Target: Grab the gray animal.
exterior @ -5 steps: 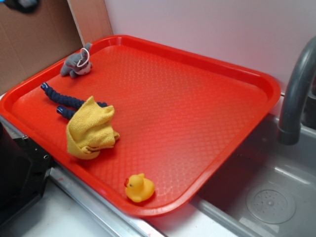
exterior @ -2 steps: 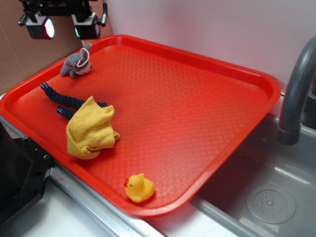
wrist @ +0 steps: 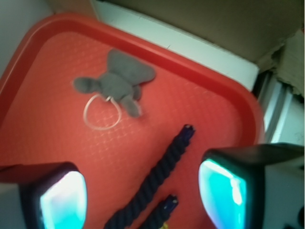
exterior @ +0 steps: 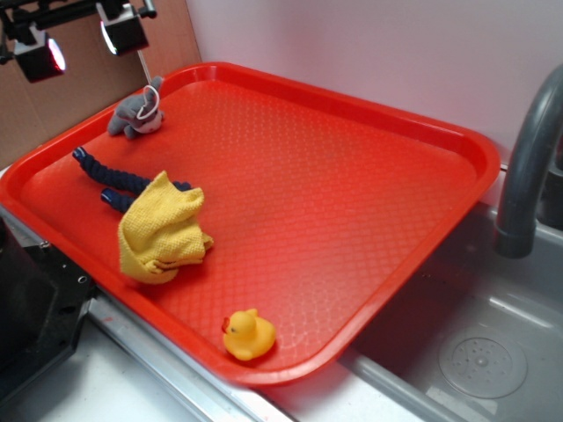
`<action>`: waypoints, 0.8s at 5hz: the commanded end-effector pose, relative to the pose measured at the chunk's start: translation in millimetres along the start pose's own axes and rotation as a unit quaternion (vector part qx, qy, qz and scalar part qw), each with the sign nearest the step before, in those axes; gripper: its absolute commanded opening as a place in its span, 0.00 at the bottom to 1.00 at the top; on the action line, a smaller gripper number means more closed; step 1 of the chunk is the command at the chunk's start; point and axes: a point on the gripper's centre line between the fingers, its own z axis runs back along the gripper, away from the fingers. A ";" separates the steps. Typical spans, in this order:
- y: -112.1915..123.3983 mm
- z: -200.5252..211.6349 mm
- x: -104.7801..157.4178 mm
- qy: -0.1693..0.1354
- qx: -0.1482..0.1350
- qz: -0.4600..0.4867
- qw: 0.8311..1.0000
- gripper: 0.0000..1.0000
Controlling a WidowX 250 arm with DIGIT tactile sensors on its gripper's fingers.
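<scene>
I expect the white loop [wrist: 101, 129] to come up off the red tray together with the animal when I lift the animal, because the loop is attached to the gray animal's body [wrist: 114, 87].
The gray animal [exterior: 136, 112] lies in the far left corner of the red tray [exterior: 369, 114]; a white loop hangs from it. In the wrist view the gray animal [wrist: 116, 84] lies flat with its white loop beside it, ahead of the fingers. My gripper [exterior: 79, 42] hovers high above the tray's left edge, left of the animal, open and holding nothing. Seen from the wrist, the gripper [wrist: 143, 200] shows two glowing pads wide apart, with only the dark blue ribbed limbs [wrist: 157, 181] on the tray far below between them.
A dark blue ribbed-limbed toy [exterior: 110, 180] under a yellow cloth [exterior: 161, 229] lies on the tray's left side. A yellow rubber duck [exterior: 248, 335] sits at the near rim. A gray faucet [exterior: 528, 167] and a sink [exterior: 479, 360] are at the right. Brown cardboard [exterior: 62, 88] stands behind.
The gripper came into view at the top left, then shifted further left and down. The toys on the tray have not moved.
</scene>
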 end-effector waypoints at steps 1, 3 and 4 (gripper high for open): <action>-2.4 -5.5 30.0 -0.069 -0.023 0.046 0.996 1.00; -1.8 -55.3 68.7 -0.073 -0.083 0.049 0.993 1.00; -0.5 -93.8 72.8 -0.055 -0.018 0.061 0.996 1.00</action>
